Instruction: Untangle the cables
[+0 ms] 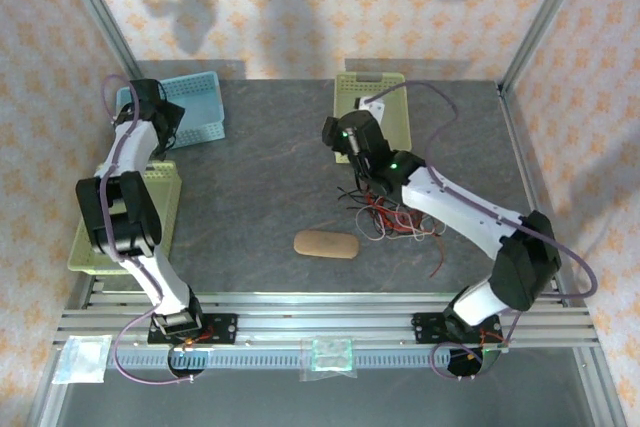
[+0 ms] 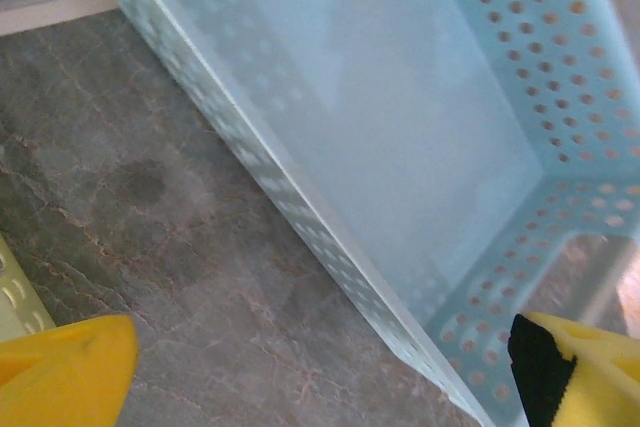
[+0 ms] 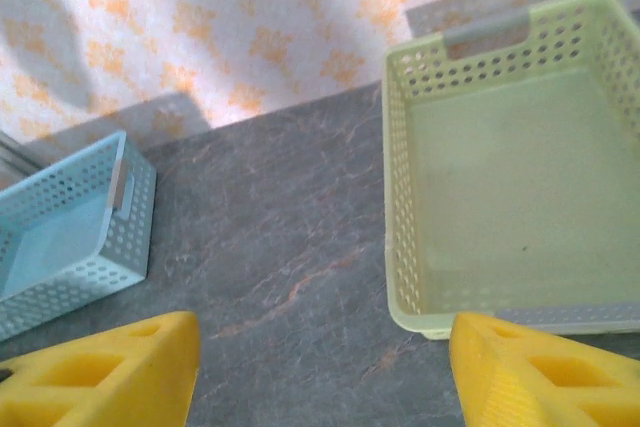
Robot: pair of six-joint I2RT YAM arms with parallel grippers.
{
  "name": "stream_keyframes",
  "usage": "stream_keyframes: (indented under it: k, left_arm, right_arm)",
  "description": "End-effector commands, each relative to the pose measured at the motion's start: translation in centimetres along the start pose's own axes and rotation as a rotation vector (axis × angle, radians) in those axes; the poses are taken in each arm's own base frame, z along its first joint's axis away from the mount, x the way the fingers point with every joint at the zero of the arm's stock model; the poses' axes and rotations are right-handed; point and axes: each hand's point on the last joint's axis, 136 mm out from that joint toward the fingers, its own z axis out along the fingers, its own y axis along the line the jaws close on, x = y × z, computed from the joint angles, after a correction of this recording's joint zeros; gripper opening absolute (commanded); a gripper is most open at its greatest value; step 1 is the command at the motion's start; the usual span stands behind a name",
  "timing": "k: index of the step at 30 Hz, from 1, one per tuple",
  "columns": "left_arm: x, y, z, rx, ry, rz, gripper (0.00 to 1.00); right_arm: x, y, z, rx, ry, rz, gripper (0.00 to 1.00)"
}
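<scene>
The blue basket point(image 1: 200, 105) is lying crosswise, far away from my right gripper, so next my left gripper pinches its near side point(image 1: 200, 139) and swings the basket toward the green basket.
The cables point(image 1: 392, 215) lie in a tangle of red, black and pale strands on the dark table, partly hidden under my right forearm. One red strand trails off toward the near right. My right gripper point(image 1: 340, 135) hangs behind that tangle, near the green basket. In the right wrist view it point(image 3: 325, 372) is open, with bare table between its yellow fingers point(image 3: 100, 372). My left gripper point(image 1: 170, 119) is at the blue basket at the back left. In the left wrist view it point(image 2: 320, 377) is open over that basket's near wall, holding nothing.
A blue basket point(image 1: 195, 107) point(image 2: 330, 247) point(image 3: 70, 247) sits at the back left. A green basket point(image 1: 385, 87) point(image 3: 400, 247) stands at the back centre. Another pale green one point(image 1: 165, 182) lies under my left arm. A tan oval pad point(image 1: 326, 244) rests near the front.
</scene>
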Motion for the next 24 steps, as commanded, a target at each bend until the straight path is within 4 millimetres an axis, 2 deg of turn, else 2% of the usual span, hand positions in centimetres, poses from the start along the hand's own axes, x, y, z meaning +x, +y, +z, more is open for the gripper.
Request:
stream_keyframes:
  k: [1,6,13,24]
  left_arm:
    - [-0.5,0.6,0.7,-0.078,-0.009,-0.091,0.95]
    - [0.1,-0.6,3.5,-0.078,0.039,-0.122,0.94]
    - [0.9,-0.4,6.3,-0.124,0.084,-0.141,0.88]
    - [2.1,-0.5,8.8,-0.152,0.115,-0.087,0.75]
  right_arm:
    - [-1.0,-1.9,-1.4,0.073,-0.047,0.006,0.67]
    - [-1.3,-2.4,-2.1,0.081,-0.053,0.000,0.67]
    - [-1.2,-3.1,-2.7,0.098,-0.051,0.009,0.67]
    - [-1.8,-4.5,-3.7,0.158,-0.072,0.005,0.67]
